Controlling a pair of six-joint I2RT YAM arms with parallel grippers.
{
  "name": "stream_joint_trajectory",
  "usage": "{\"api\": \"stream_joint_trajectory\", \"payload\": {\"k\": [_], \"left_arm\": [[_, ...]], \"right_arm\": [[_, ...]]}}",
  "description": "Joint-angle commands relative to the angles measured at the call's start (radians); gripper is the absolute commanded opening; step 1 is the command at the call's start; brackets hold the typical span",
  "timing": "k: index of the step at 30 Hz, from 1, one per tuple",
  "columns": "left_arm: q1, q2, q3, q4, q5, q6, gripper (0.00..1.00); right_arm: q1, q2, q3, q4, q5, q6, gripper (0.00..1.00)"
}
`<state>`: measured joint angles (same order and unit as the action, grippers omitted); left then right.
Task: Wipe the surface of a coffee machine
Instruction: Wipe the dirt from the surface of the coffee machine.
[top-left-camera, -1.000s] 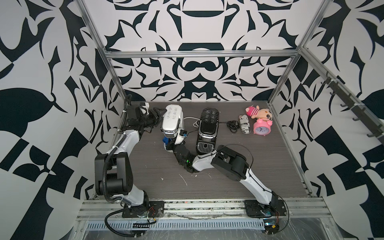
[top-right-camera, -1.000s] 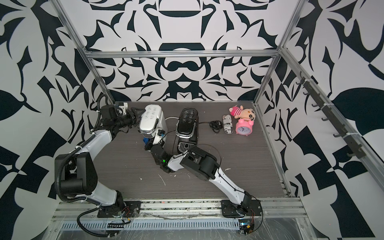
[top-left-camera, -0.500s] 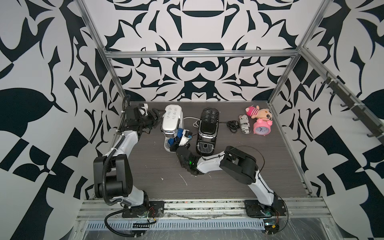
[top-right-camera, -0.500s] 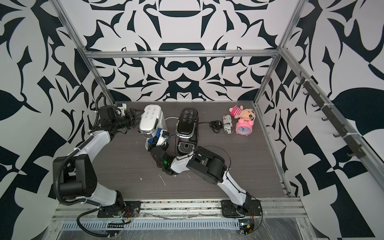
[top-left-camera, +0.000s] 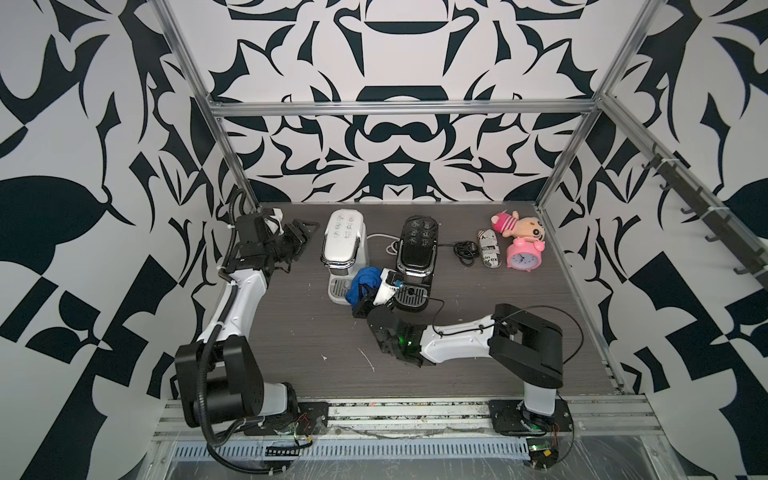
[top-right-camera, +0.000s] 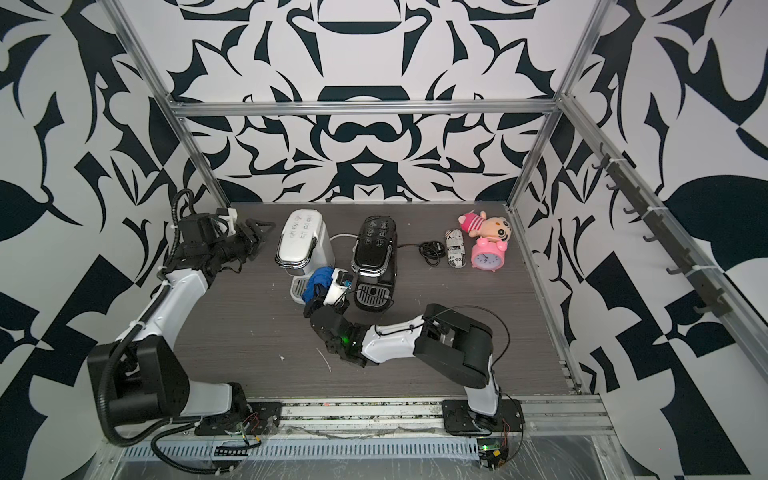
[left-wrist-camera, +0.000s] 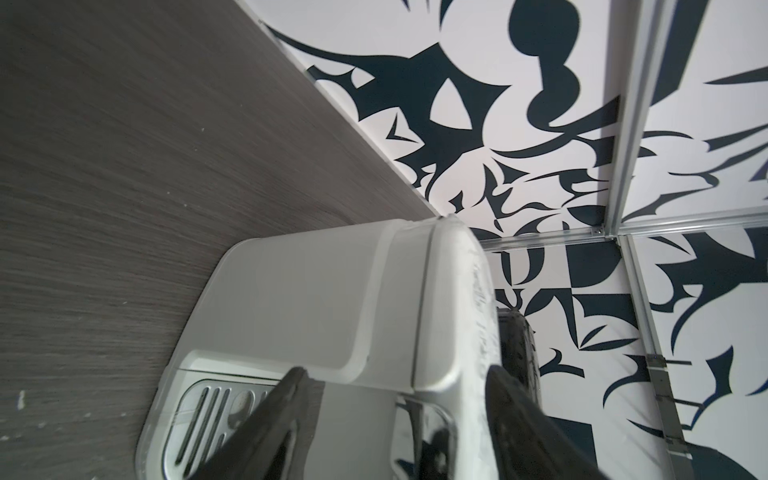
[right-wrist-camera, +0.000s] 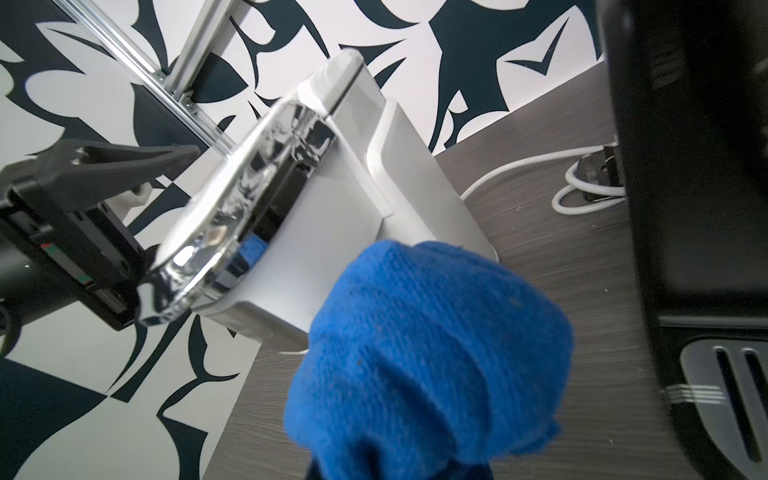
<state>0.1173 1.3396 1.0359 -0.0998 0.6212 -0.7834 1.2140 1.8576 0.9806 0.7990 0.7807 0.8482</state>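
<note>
I should keep moving my left gripper around the white machine's front (top-left-camera: 338, 289) until it closes on the cloth, because the blue cloth (top-left-camera: 365, 282) sticks out past my right gripper's fingers.
A white coffee machine (top-left-camera: 343, 245) stands at the back of the table in both top views, with a black coffee machine (top-left-camera: 415, 249) to its right. My right gripper (top-left-camera: 368, 297) is shut on a bunched blue cloth (top-left-camera: 362, 284). The cloth rests against the white machine's lower right front, by its drip tray. In the right wrist view the blue cloth (right-wrist-camera: 428, 353) hides the fingers, and the white machine (right-wrist-camera: 332, 199) is just beyond it. My left gripper (top-left-camera: 306, 233) is open beside the white machine's left side. Its fingers (left-wrist-camera: 282, 399) frame the white body (left-wrist-camera: 316, 299) without touching it.
To the right of the black machine lie a coiled black cable (top-left-camera: 465, 251), a printed can (top-left-camera: 488, 249), a pink alarm clock (top-left-camera: 523, 255) and a plush doll (top-left-camera: 519, 224). A white cord (top-left-camera: 382, 241) runs between the machines. White scraps (top-left-camera: 368, 359) lie on the table in front.
My right gripper has carried the blue cloth from the white machine's front round to its right side, and the right elbow has swung right. The left gripper has drawn back left, away from the white machine.
</note>
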Motion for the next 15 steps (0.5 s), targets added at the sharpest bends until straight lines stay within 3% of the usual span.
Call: {"api": "stream_joint_trajectory", "payload": {"k": [1,3,9,13,15], "left_arm": [[-0.008,-0.141,-0.021,-0.019,0.030,0.074,0.70],[-0.018,-0.206,-0.032,-0.032,0.067,0.113,0.71],[-0.130,-0.371,-0.067,-0.131,0.223,0.166,0.74],[-0.289,-0.464,-0.127,-0.148,0.173,0.146,0.78],[-0.379,-0.502,-0.160,-0.112,0.152,0.118,0.79]], "right_arm": [[0.030,-0.099,-0.056,0.057,-0.015,-0.029,0.00],[0.038,-0.143,-0.093,0.091,-0.071,-0.069,0.00],[0.038,-0.315,-0.214,0.190,-0.434,-0.269,0.00],[0.038,-0.460,-0.312,0.225,-0.672,-0.459,0.00],[0.036,-0.526,-0.334,0.170,-0.714,-0.530,0.00]]}}
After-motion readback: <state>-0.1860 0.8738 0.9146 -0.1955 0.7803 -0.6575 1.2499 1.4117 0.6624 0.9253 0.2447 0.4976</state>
